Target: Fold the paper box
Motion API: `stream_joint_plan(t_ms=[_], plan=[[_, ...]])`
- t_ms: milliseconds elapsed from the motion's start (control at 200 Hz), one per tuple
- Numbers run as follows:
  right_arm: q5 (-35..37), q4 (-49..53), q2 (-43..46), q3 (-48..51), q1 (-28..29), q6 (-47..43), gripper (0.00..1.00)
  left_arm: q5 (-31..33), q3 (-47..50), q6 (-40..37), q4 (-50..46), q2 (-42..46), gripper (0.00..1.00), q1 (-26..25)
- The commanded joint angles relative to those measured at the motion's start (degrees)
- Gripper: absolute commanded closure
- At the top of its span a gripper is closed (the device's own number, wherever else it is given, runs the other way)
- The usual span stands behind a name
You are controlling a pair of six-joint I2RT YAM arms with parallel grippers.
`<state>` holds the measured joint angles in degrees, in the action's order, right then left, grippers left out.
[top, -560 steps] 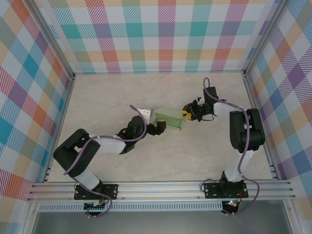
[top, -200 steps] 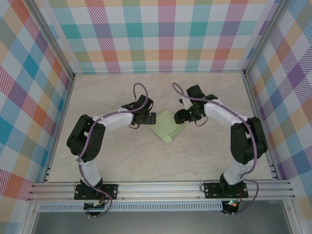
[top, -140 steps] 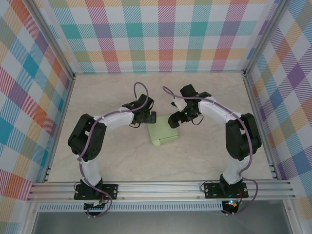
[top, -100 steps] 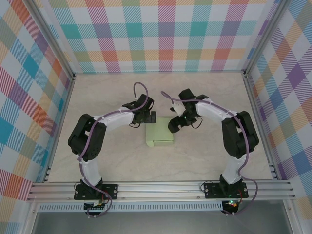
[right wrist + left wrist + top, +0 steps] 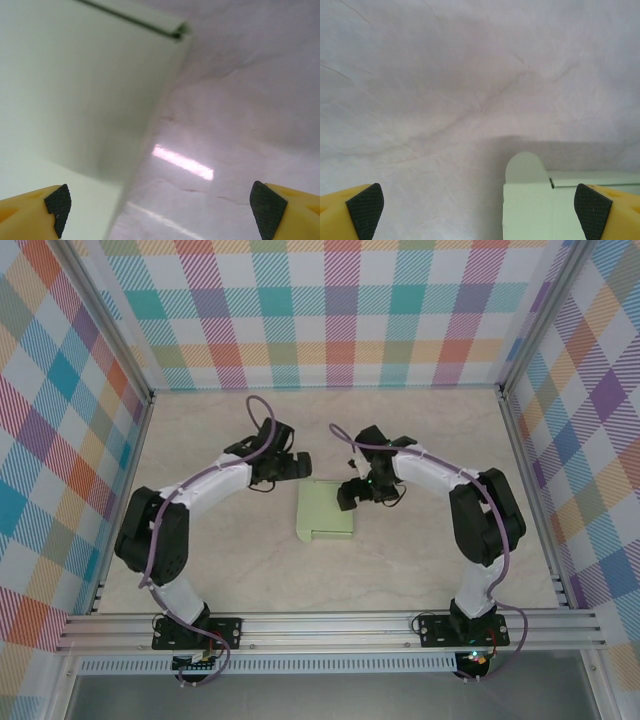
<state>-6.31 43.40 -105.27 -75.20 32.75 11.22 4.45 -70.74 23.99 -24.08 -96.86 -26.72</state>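
The paper box is lying flat and the robot's right gripper is at one side edge (image 5: 353, 518) only, so the left gripper should go to the opposite side edge (image 5: 299, 508) and help lift it.
The paper box (image 5: 325, 513) lies flat and folded on the table, a pale green rectangle near the middle. My left gripper (image 5: 296, 466) hovers just beyond its far left corner, jaws open with nothing between them. In the left wrist view the box (image 5: 570, 210) shows a rounded tab at its corner. My right gripper (image 5: 349, 495) sits at the box's far right edge, open. In the right wrist view the box (image 5: 75, 90) takes up the left half, and the yellow fingers (image 5: 35, 210) stand wide apart over its edge and the bare table.
The marbled table (image 5: 430, 560) is walled by checked panels (image 5: 320, 310) on three sides. An aluminium rail (image 5: 320, 630) runs along the near edge by the arm bases.
The box has been turned from a diagonal pose to lie square. My left gripper has drawn back up and left off the box. The right gripper has twisted and moved a little toward the near side.
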Motion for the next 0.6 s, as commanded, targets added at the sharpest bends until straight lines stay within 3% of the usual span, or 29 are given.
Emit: stream_joint_plan(t_ms=[0,275,465,595], plan=[[2.25,0.93,2.92,1.54,5.04,9.66,0.04,-2.5,2.52,3.85,-2.3,4.35,0.0,3.14],[10.19,2.51,-3.05,-0.21,8.03,7.7,0.02,-6.93,12.17,7.4,0.72,8.55,0.0,7.69],[14.83,1.54,-5.08,1.55,7.65,5.44,0.02,-20.56,23.7,11.47,19.41,12.13,0.05,7.65],[12.8,-0.05,-4.97,1.36,6.76,5.15,0.03,-27.45,25.91,12.25,24.64,9.97,0.09,6.84]])
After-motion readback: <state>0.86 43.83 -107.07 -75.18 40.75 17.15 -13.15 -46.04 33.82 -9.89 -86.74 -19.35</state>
